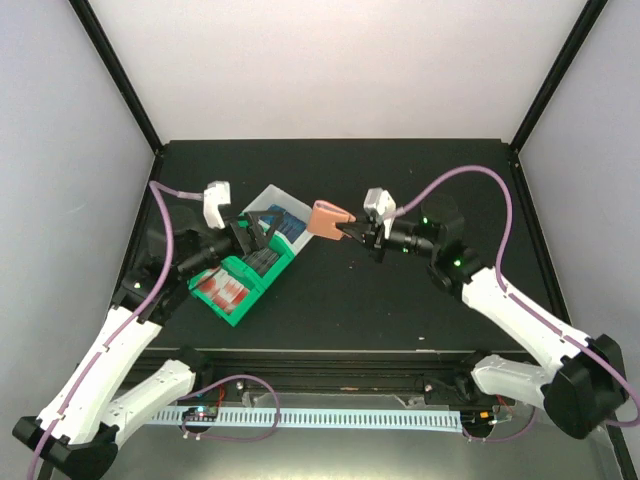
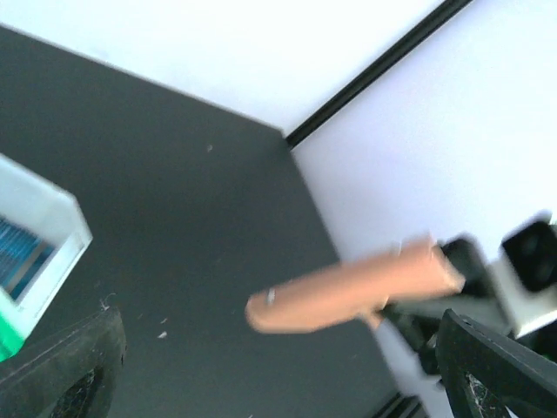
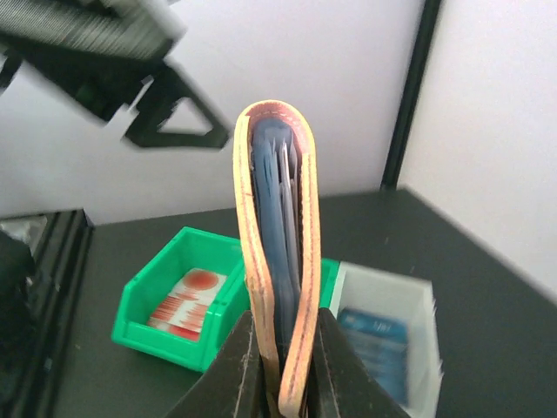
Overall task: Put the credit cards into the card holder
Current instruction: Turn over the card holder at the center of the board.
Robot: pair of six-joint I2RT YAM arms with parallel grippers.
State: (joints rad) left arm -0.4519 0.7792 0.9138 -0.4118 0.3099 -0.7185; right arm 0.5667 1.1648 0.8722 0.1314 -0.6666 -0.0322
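Observation:
Next, I take the card holder's folded edge (image 2: 322, 299) with my left gripper, because my right gripper is pinching the card holder's open pocket edges (image 3: 283, 209) together. This will free my right gripper to work the card holder's open side.
My right gripper (image 1: 350, 232) is shut on the card holder (image 1: 327, 218), a salmon-brown wallet held in the air above the table. In the right wrist view the card holder (image 3: 278, 235) stands on edge between my fingers (image 3: 239, 374), its blue pockets showing. My left gripper (image 1: 262, 232) is open and empty over the bins, pointing at the holder. The holder (image 2: 348, 292) also shows, blurred, in the left wrist view. A white card with red marks (image 1: 222, 290) lies in the green bin (image 1: 262, 283). Blue cards (image 1: 290, 222) lie in the white bin (image 1: 262, 200).
The green bin (image 3: 144, 292) and the white bin (image 3: 418, 292) stand side by side left of centre on the black table. Black frame posts and pale walls close in the back and sides. The left arm's gripper body (image 3: 130, 70) hangs above the bins.

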